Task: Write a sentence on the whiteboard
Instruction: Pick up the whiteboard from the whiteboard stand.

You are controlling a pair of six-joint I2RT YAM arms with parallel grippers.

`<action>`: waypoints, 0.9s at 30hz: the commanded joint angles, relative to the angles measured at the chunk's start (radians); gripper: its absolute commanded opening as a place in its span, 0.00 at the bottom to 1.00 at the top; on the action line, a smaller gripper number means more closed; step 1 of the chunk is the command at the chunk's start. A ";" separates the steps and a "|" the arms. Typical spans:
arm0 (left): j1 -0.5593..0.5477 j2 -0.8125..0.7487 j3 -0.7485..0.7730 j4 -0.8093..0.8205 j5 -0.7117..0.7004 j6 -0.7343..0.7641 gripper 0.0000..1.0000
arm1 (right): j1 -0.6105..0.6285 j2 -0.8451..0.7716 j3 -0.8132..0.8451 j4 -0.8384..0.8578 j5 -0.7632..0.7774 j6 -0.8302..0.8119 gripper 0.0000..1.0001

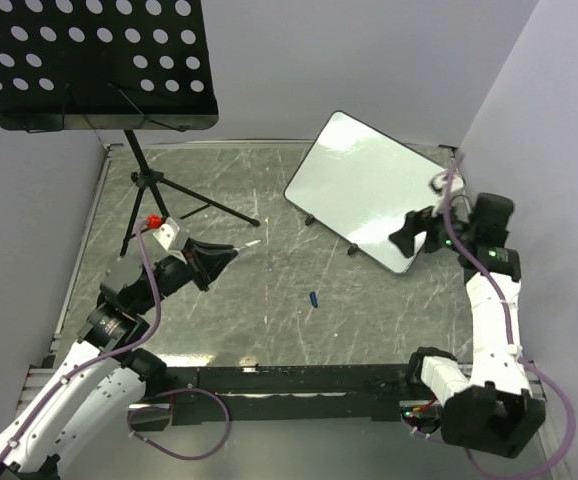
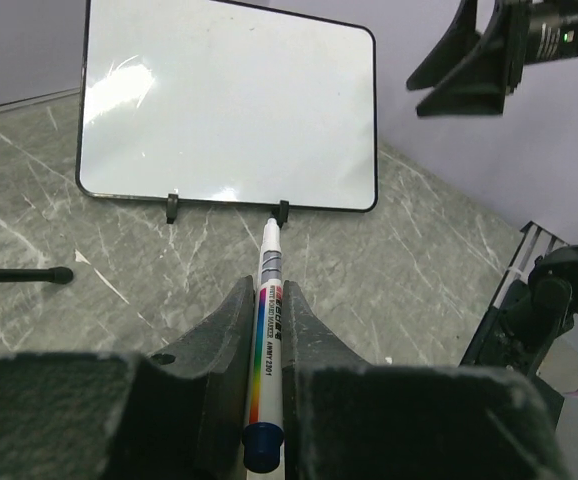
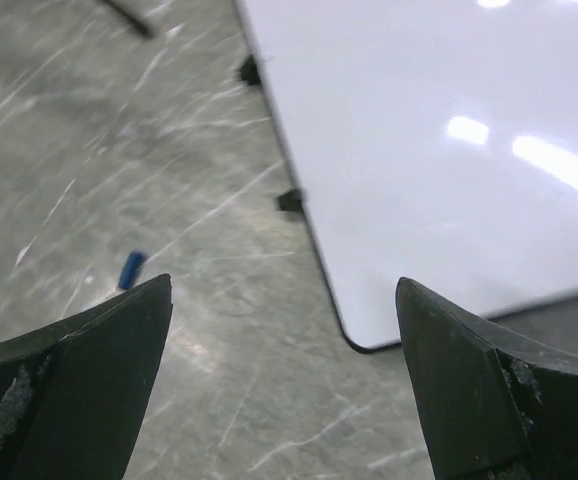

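The whiteboard's edge stands free (image 1: pixel 411 262) and the right gripper's open fingers are near it, so the robot's right gripper should keep swinging around to the whiteboard's side edge until it clamps there.
The whiteboard (image 1: pixel 369 188) stands tilted on small black feet at the back right of the table; it also shows in the left wrist view (image 2: pixel 229 105) and in the right wrist view (image 3: pixel 439 150). Its face is blank; no sentence shows on it. My left gripper (image 1: pixel 227 256) is shut on a white marker (image 2: pixel 269 330) with a rainbow stripe and blue end, its uncapped tip (image 1: pixel 256 242) pointing toward the board, well short of it. My right gripper (image 1: pixel 409 238) is open and empty, above the board's near right corner.
A small blue marker cap (image 1: pixel 313 298) lies on the grey marble table (image 1: pixel 269 310), also in the right wrist view (image 3: pixel 131 268). A black perforated music-stand tray (image 1: pixel 89 60) on a tripod (image 1: pixel 154 190) stands at the back left.
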 commanded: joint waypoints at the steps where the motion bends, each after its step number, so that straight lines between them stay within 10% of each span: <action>1: 0.009 0.003 0.041 -0.010 0.037 0.041 0.01 | -0.185 0.065 -0.052 0.120 -0.132 0.153 0.99; 19: 0.052 -0.037 0.026 -0.022 0.060 0.037 0.01 | -0.418 0.413 -0.212 0.715 -0.317 0.351 0.99; 27: 0.081 -0.028 0.021 -0.019 0.082 0.029 0.01 | -0.417 0.661 -0.115 0.905 -0.436 0.569 0.84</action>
